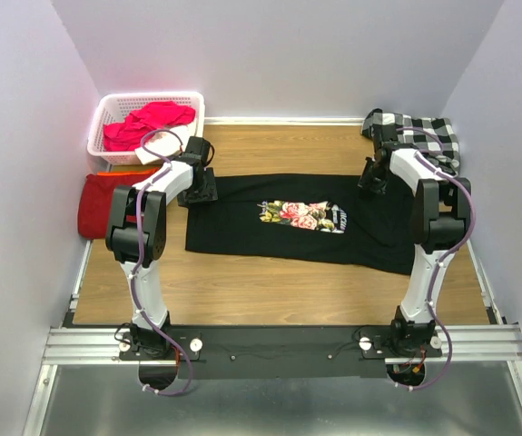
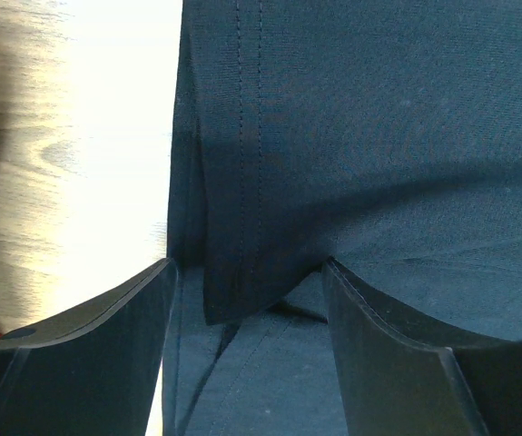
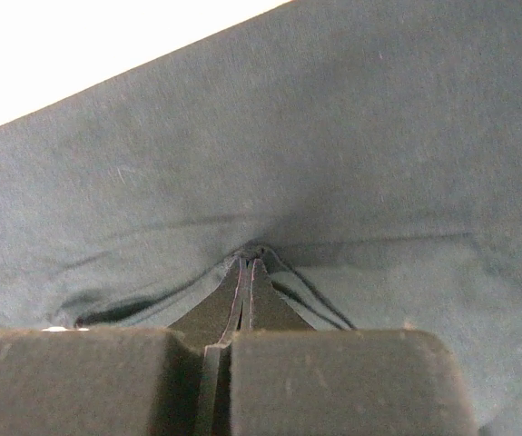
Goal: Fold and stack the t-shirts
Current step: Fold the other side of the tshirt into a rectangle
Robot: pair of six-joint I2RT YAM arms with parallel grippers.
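The shirt is bunched beside the rose print point(image 1: 357, 225). My right gripper should keep on pulling the pinched black cloth point(image 3: 253, 248) toward the shirt's near edge until the cloth is next to that print.
The black t-shirt point(image 1: 288, 218), with a pink-rose print on the chest, lies folded into a long strip across the wooden table, bunched to the right of the print. My left gripper point(image 1: 199, 187) is at its left end. In the left wrist view it point(image 2: 250, 268) is open, its fingers point(image 2: 106, 345) straddling a folded hem of the black cloth point(image 2: 379, 136). My right gripper point(image 1: 373, 176) is over the shirt's right part. In the right wrist view it point(image 3: 247, 261) is shut, pinching a small peak of the black cloth point(image 3: 333, 136). The plain dark-red t-shirt point(image 1: 104, 204) lies folded at the table's left edge.
A white basket point(image 1: 192, 102) with pink-red cloth stands at the back left. A black-and-white checked cloth point(image 1: 424, 136) lies at the back right. Bare wood point(image 1: 270, 282) shows in front of the black shirt. Walls close in on both sides.
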